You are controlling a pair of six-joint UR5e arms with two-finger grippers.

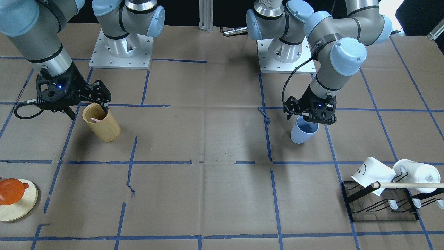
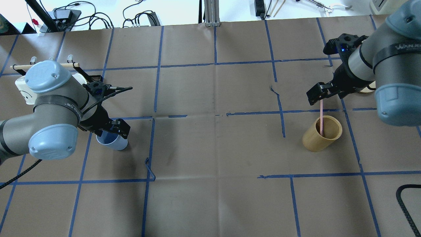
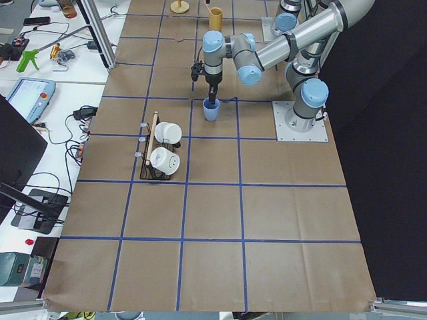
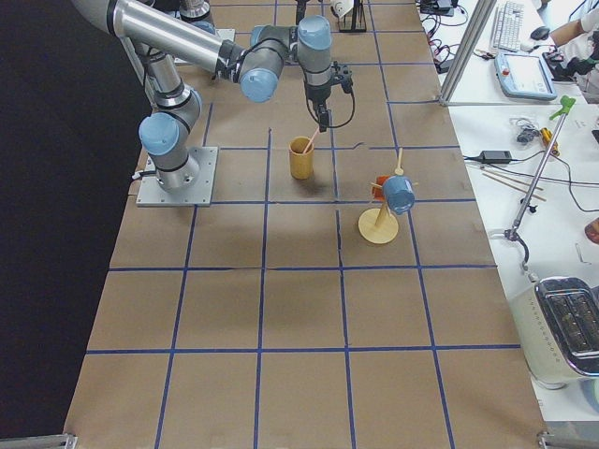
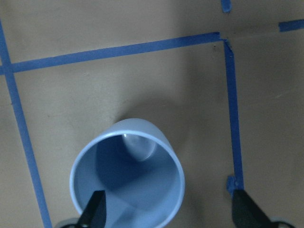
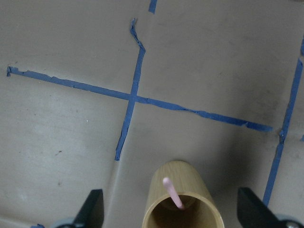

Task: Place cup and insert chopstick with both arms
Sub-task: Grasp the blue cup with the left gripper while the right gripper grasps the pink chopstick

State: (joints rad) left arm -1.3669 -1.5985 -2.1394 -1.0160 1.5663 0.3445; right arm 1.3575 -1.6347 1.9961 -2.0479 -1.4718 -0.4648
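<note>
The pink chopstick [image 1: 95, 120] is leaning loosely in the cylinder's wide opening [image 1: 94, 113], so it will slide out and leave the cylinder standing empty when the robot lifts the chopstick.
The light blue cup [image 1: 303, 133] stands upright on the table; it also shows in the overhead view [image 2: 113, 142] and the left wrist view [image 5: 127, 175]. My left gripper [image 1: 309, 119] [image 5: 168, 211] is open right above it, with one finger inside the rim and the other outside and clear of the wall. One pale pink chopstick [image 2: 321, 118] [image 6: 172, 192] leans inside the tan wooden cylinder [image 1: 104, 126] [image 2: 317, 138]. My right gripper [image 2: 320, 98] [image 6: 171, 211] is wide open just above the chopstick's top end.
A black rack [image 1: 381, 208] holds two white mugs [image 1: 373, 172] and a wooden dowel [image 1: 409, 185] beside the left arm. A round wooden stand with an orange piece [image 1: 14, 194] sits beyond the cylinder. The arm bases [image 1: 121, 48] stand at the robot's edge of the table.
</note>
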